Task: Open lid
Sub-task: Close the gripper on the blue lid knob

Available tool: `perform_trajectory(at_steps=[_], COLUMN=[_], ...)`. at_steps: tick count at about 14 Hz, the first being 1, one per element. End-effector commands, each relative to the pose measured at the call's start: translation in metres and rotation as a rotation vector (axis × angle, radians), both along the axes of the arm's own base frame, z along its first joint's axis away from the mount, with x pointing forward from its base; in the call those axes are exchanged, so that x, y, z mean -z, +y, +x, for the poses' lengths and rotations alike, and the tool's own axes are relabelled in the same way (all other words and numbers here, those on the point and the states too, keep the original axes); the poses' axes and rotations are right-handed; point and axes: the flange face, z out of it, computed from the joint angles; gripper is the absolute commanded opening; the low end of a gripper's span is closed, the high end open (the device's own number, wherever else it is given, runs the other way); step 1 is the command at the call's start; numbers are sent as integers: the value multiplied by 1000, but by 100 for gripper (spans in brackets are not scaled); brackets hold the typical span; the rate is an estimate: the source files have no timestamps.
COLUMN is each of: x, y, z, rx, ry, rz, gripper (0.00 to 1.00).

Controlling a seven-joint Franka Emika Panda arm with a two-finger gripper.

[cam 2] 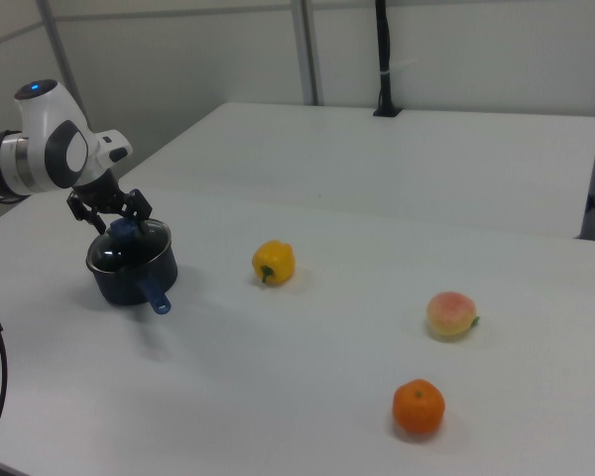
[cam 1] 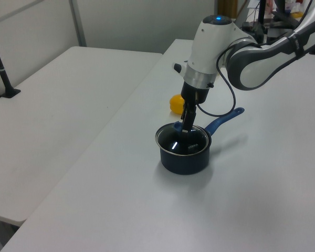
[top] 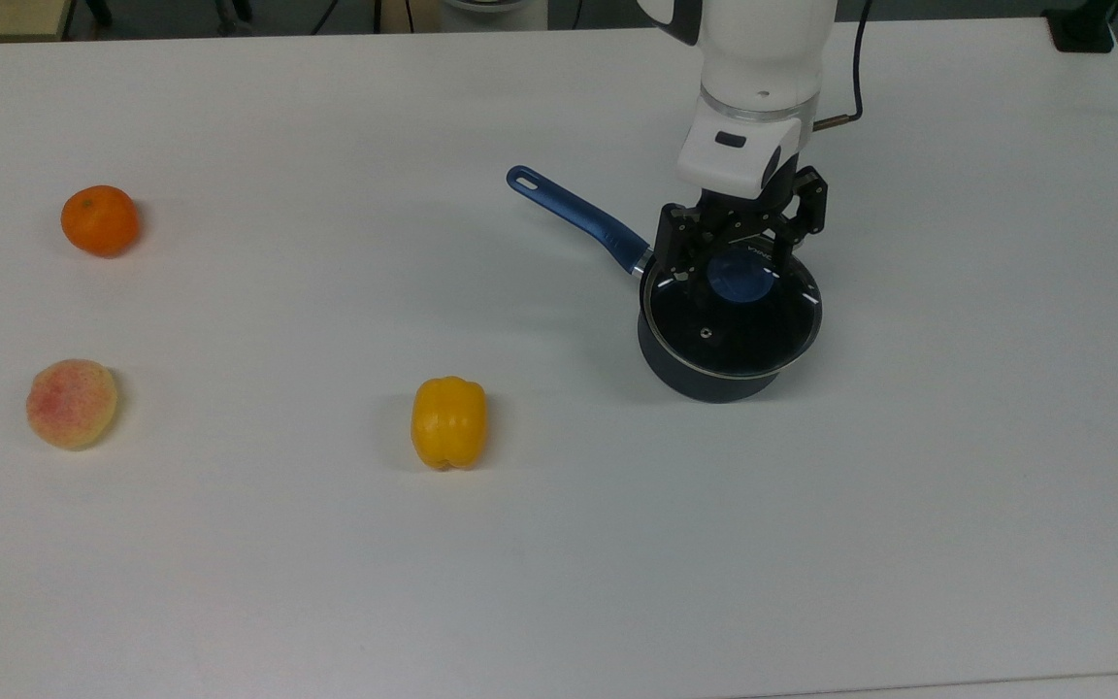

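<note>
The lid's clear glass (cam 1: 180, 144) shows only darkness through it, so I should expect an empty saucepan (cam 1: 184, 163) when I lift the lid off.
The lid (top: 714, 325), clear glass with a metal rim and a blue knob (top: 743, 280), sits flat on the dark saucepan (top: 705, 379), whose blue handle (top: 574, 214) points toward the top view's upper left. My gripper (top: 736, 260) hangs directly over the knob, open, with one finger on each side of it and low over the glass. In the left view the gripper (cam 1: 186, 127) reaches down to the lid (cam 1: 179, 143). In the right view the gripper (cam 2: 114, 222) straddles the knob above the saucepan (cam 2: 131, 273).
On the white table (top: 957, 437), a yellow bell pepper (top: 448, 422) lies to the top view's left of the saucepan. An orange (top: 99, 220) and a peach (top: 71, 403) lie far off at the top view's left.
</note>
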Motion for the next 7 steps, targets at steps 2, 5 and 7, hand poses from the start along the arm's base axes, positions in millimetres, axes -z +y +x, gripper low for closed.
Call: perform_trajectory(at_steps=[2, 5, 7], x=[3, 2, 2], y=[5, 5, 5], z=[-1, -2, -2], rx=[-5, -11, -9], ry=[-25, -27, -24], rz=[-6, -12, -14], gripper=[78, 33, 15])
